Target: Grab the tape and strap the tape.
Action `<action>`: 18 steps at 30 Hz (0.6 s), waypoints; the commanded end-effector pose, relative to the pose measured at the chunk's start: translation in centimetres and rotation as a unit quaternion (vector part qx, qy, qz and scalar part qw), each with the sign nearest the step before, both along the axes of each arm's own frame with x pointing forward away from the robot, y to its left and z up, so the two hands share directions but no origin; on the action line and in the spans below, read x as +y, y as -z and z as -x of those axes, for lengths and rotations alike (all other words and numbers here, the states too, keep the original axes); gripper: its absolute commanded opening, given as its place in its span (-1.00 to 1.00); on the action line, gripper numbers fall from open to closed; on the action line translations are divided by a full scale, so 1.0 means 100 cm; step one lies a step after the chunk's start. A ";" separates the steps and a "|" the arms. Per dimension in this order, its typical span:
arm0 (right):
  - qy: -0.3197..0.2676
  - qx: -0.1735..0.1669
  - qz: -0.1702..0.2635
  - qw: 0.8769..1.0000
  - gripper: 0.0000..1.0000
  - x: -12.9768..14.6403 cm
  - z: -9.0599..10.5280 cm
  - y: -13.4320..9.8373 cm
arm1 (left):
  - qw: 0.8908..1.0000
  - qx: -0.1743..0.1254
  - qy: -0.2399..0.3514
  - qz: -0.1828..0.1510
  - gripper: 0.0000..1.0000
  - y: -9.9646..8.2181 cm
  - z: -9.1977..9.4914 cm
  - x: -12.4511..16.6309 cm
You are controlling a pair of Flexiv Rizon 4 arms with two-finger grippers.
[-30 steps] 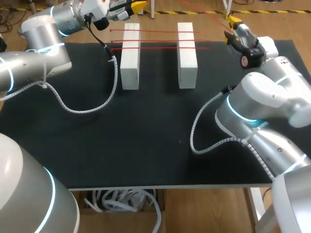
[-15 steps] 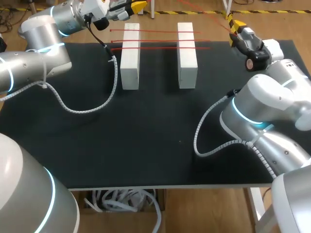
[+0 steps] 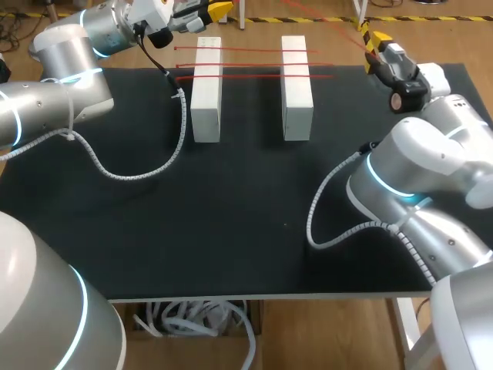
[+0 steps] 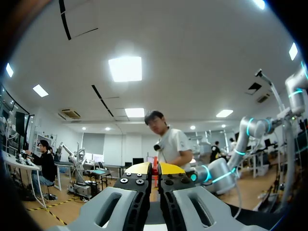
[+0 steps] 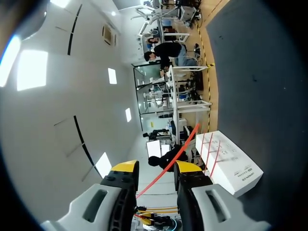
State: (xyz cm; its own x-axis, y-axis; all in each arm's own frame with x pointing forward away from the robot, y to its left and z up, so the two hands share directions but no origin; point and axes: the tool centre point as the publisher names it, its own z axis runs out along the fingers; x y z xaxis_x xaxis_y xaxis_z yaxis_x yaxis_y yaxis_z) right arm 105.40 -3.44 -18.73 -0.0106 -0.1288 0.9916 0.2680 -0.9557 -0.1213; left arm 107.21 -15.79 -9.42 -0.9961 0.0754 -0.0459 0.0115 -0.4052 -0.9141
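Observation:
The thin red cord bows a little between my grippers. It will hang down in a loop when I carry its end toward my left gripper.
Two white blocks stand side by side at the far part of the black table. Red cord strands lie across both. In the right wrist view one block shows to the right of the fingertips. My left gripper hovers past the far edge, just beyond the left block. It is shut on a bit of red cord pinched between its yellow tips. My right gripper is at the far right corner. It is open, and a slightly bowed red cord slants through the gap between its fingers. That cord runs off past the far edge.
The near and middle parts of the table hold nothing but my arms' grey cables. The right arm's elbow hangs over the table's right side.
My right gripper moved a little farther toward the far right corner, then held still. The left arm has not moved.

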 end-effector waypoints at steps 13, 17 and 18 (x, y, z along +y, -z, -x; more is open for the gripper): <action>0.016 -0.011 -0.019 1.000 -0.41 -0.001 -0.005 0.002 | 1.000 -0.001 0.001 0.001 -1.00 0.001 -0.001 0.000; 0.022 -0.006 -0.025 0.999 -0.36 -0.003 -0.005 0.005 | 1.000 -0.001 0.001 0.001 -1.00 0.001 -0.001 0.000; 0.023 -0.006 -0.026 0.999 -0.34 -0.003 -0.006 0.005 | 1.000 -0.001 0.001 0.001 -1.00 0.001 -0.001 0.000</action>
State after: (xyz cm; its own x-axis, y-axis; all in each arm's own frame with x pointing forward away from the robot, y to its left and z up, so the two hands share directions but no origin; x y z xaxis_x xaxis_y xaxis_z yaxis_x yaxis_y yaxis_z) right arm 105.86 -3.99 -18.88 -0.0165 -0.1753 0.9844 0.2336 -0.9579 -0.1667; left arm 107.21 -15.79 -9.42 -0.9961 0.0754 -0.0459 0.0115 -0.4052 -0.9141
